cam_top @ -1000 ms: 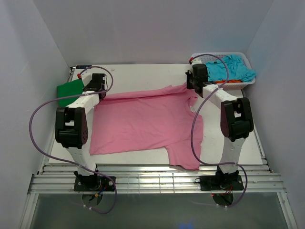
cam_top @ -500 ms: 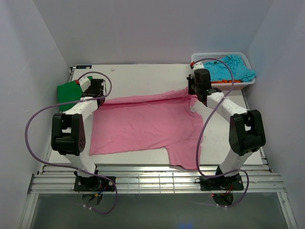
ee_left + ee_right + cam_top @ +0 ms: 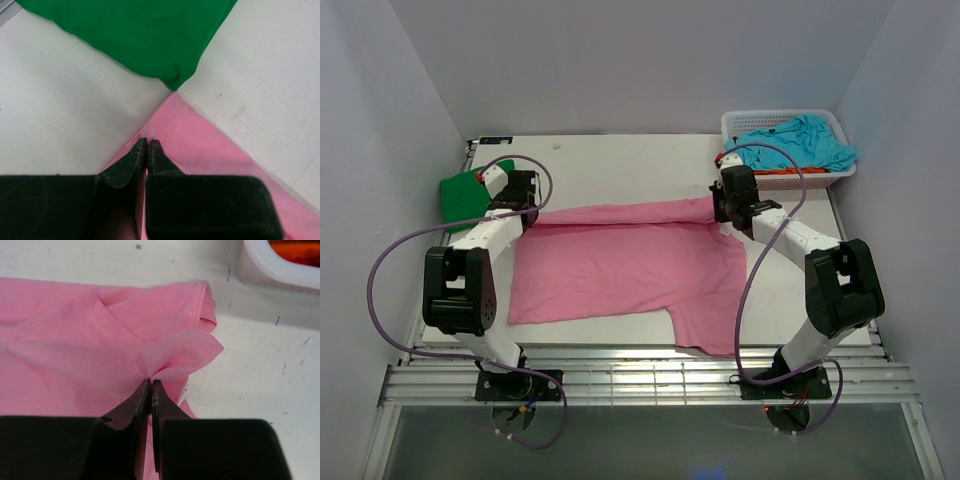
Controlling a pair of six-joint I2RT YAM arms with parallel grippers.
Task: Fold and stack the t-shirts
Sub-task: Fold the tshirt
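Observation:
I see the pink t-shirt bunched point(image 3: 177, 354) at my right gripper, so next my left gripper lets go of its corner of the t-shirt and holds the far edge's middle point(image 3: 612, 213) before my right gripper straightens the t-shirt.
The large pink t-shirt point(image 3: 620, 260) lies spread on the table, its far edge folded toward the near side. My left gripper point(image 3: 525, 211) is shut on its far left corner point(image 3: 200, 150). My right gripper point(image 3: 724, 207) is shut on a bunched far right part of the pink t-shirt point(image 3: 165, 355). A folded green t-shirt point(image 3: 463, 192) lies at the far left, its corner close to the pink corner in the left wrist view point(image 3: 130, 35). A turquoise t-shirt point(image 3: 800, 142) and an orange one point(image 3: 790, 173) lie in the basket.
A white mesh basket point(image 3: 735, 122) stands at the far right corner; its rim shows in the right wrist view point(image 3: 270, 270). The table's front edge with metal rails point(image 3: 640, 375) runs along the bottom. Grey walls close in on both sides.
Both grippers have pulled the pink t-shirt's far edge toward the near side, so the shirt's far part now folds over. The shirt looks shorter front to back.

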